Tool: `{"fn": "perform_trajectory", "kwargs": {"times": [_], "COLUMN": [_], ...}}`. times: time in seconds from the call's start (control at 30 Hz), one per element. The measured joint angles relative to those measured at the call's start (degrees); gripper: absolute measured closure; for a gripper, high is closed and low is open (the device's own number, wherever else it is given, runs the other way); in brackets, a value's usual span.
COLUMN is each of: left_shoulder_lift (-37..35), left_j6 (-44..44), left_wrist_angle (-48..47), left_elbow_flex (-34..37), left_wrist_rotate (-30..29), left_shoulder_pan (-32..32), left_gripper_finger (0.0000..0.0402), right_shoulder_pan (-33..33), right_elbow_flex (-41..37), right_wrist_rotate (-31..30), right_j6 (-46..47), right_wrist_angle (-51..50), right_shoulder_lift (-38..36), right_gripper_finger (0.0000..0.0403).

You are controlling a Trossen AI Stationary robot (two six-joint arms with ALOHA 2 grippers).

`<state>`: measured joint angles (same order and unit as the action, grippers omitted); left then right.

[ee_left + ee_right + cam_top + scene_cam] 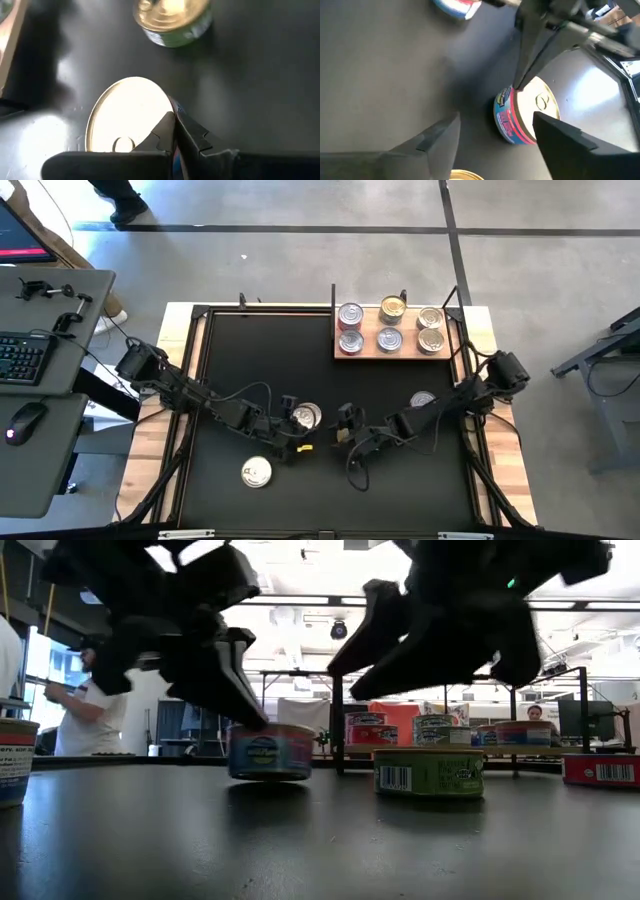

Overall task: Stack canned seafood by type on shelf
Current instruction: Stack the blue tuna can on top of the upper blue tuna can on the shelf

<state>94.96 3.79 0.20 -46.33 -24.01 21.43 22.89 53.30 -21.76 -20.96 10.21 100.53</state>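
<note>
Next, I tip the tin onto its side with my left gripper before my right gripper takes it, because my left gripper meets only the rim of the upright blue and pink tin.
A silver-lidded tin with a blue and pink side is held just above the black mat. My left gripper is shut, with its tips at this tin's rim. My right gripper is open and hangs just right of the tin, touching nothing. Below it stands a green-sided, gold-lidded tin, partly hidden in the high view. Two more tins sit on the mat. The wooden shelf at the far edge holds several tins. My left gripper touches the blue and pink tin with its shut fingertips at the top rim, on the side nearest the table's front edge. The fingers slant down from the table's left. The tin is tilted, with its base slightly off the mat.
A raised black frame borders the mat, with wooden table edges outside it. A desk with a keyboard and a mouse stands left of the table. People show in the room beyond the far edge.
</note>
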Motion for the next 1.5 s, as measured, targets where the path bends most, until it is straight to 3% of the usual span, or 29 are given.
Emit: {"fn": "perform_trajectory", "kwargs": {"times": [0.17, 0.4, 0.6, 0.83, 1.07, 1.3, 1.5], "left_shoulder_lift": [0.0, -0.04, -0.05, -0.18, -0.38, -3.39, -1.08], "left_j6": [-4.85, -7.78, -7.73, -8.06, -5.1, -0.91, -0.09], "left_wrist_angle": [2.82, 7.53, 10.94, 13.38, 12.23, 0.62, -0.22], "left_elbow_flex": [-0.19, -0.24, -0.24, -0.41, -0.4, -0.37, -0.33], "left_wrist_rotate": [1.88, 2.93, 3.28, 3.02, 2.78, 2.17, 3.86], "left_shoulder_pan": [-2.39, -3.91, -4.21, -4.17, -3.96, 0.21, 1.14], "left_gripper_finger": [0.0401, 0.0401, 0.0401, 0.04, 0.0401, 0.0399, 0.0341], "right_shoulder_pan": [-2.64, -4.21, -4.17, -4.3, -4.69, -2.32, -0.7], "right_elbow_flex": [0.0, 0.02, 0.17, 0.15, 0.04, 2.65, 7.96], "right_wrist_rotate": [-0.4, -5.16, -8.18, -5.41, -4.35, -10.76, -9.24], "right_j6": [-5.45, -15.94, -17.41, -17.51, -13.24, -3.63, 4.48], "right_wrist_angle": [2.1, 7.46, 9.21, 9.48, 9.69, 0.76, -9.43], "right_shoulder_lift": [2.69, 6.82, 7.98, 8.05, 8.14, 5.97, 4.9], "right_gripper_finger": [0.0118, 0.0114, 0.0114, 0.0122, 0.0125, 0.0125, 0.0125]}}
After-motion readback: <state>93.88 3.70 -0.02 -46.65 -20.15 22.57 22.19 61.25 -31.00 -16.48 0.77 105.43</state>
